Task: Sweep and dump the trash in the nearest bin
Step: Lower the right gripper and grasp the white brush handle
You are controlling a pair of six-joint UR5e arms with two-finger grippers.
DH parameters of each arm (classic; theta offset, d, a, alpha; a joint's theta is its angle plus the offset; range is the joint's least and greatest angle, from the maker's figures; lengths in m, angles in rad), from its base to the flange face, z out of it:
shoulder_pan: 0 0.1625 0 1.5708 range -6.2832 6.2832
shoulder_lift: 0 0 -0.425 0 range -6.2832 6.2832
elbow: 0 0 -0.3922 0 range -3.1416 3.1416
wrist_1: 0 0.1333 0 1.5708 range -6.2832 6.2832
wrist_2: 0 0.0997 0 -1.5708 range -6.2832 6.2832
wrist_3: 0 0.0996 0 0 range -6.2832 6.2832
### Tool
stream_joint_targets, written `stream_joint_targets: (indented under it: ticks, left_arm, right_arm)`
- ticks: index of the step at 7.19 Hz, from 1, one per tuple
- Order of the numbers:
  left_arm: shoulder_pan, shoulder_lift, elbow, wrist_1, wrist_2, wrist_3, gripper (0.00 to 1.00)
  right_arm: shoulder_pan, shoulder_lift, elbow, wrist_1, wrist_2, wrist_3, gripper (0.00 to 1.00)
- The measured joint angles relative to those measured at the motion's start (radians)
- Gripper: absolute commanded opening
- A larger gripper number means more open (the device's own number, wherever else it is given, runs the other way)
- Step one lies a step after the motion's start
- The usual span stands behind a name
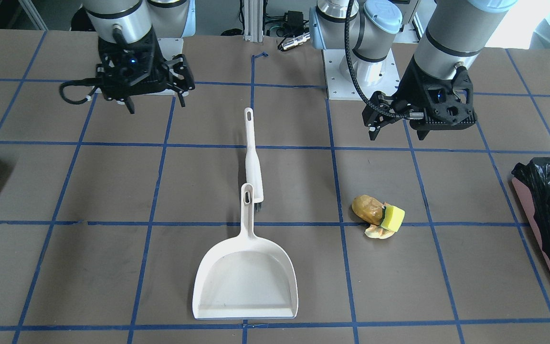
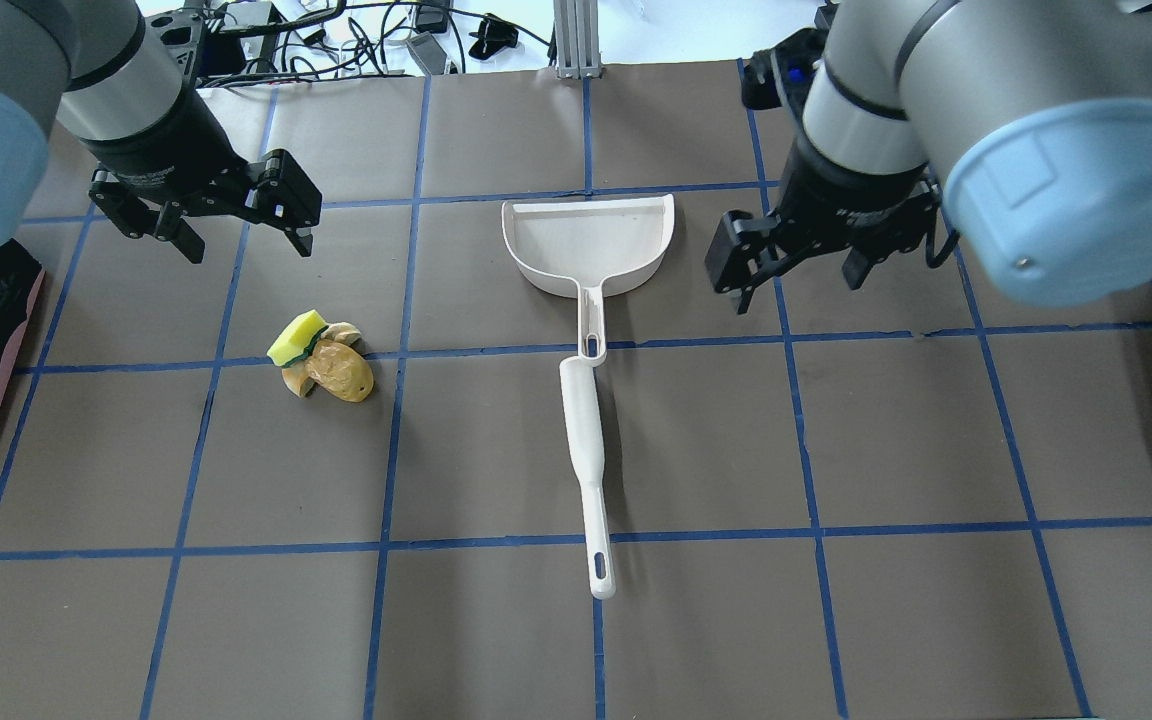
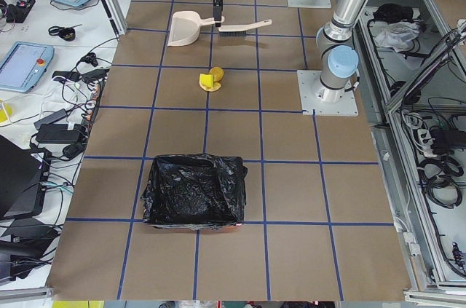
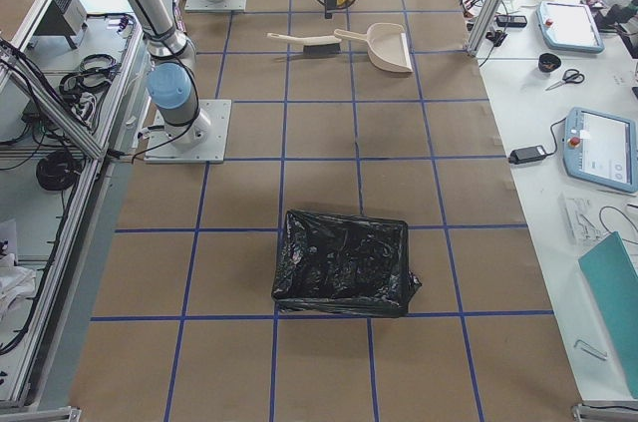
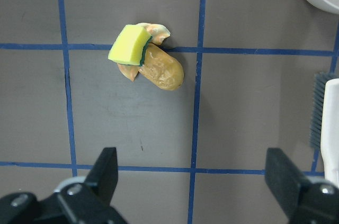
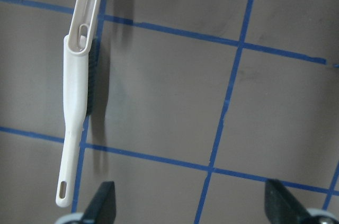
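Note:
The brownish lump [image 1: 366, 208] only touches the yellow-green sponge with its rounded side [image 1: 380, 211], so it should leave the sponge and move off the table into the dustpan when I sweep.
The trash [image 1: 377, 215] is a brownish lump, a yellow-green sponge and a pale slice, huddled together on the table. It also shows in the overhead view [image 2: 321, 365] and the left wrist view [image 5: 145, 60]. The bin [image 1: 529, 210], pink-sided with a black bag, sits at the table's end on my left side [image 2: 8, 365]. My left gripper [image 2: 248, 245] is open and empty, hovering beyond the trash [image 5: 193, 173]. My right gripper [image 2: 798, 288] is open and empty, hovering beside the dustpan [image 6: 189, 200].
A white dustpan [image 2: 586, 240] lies mid-table, its handle overlapping a white brush [image 2: 584, 450] that lies in line with it. A second black-bagged bin [image 4: 344, 262] stands at the table's right end. Blue tape lines grid the brown table.

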Motion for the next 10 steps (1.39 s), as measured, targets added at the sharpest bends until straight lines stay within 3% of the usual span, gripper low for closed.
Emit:
stream_joint_targets:
  ticks: [2,5,8,9,10]
  left_arm:
    - [0.016,-0.007,0.002,0.005,0.004,0.002,1.00]
    - [0.041,-0.079,0.020,0.065,-0.003,-0.002,1.00]
    - [-0.035,-0.193,0.112,0.127,-0.008,-0.047,1.00]
    - [-0.093,-0.243,0.144,0.161,-0.009,-0.076,1.00]
    - [-0.145,-0.290,0.164,0.205,-0.010,-0.100,1.00]
  right_arm:
    - [0.148,0.006,0.105,-0.056,0.006,0.105,1.00]
    - [0.282,0.031,0.406,-0.438,0.027,0.281,1.00]
    - [0.336,0.131,0.443,-0.544,0.044,0.332,1.00]
    - [0.359,0.157,0.428,-0.550,0.046,0.335,0.97]
    - [0.375,0.173,0.421,-0.554,0.046,0.336,0.88]
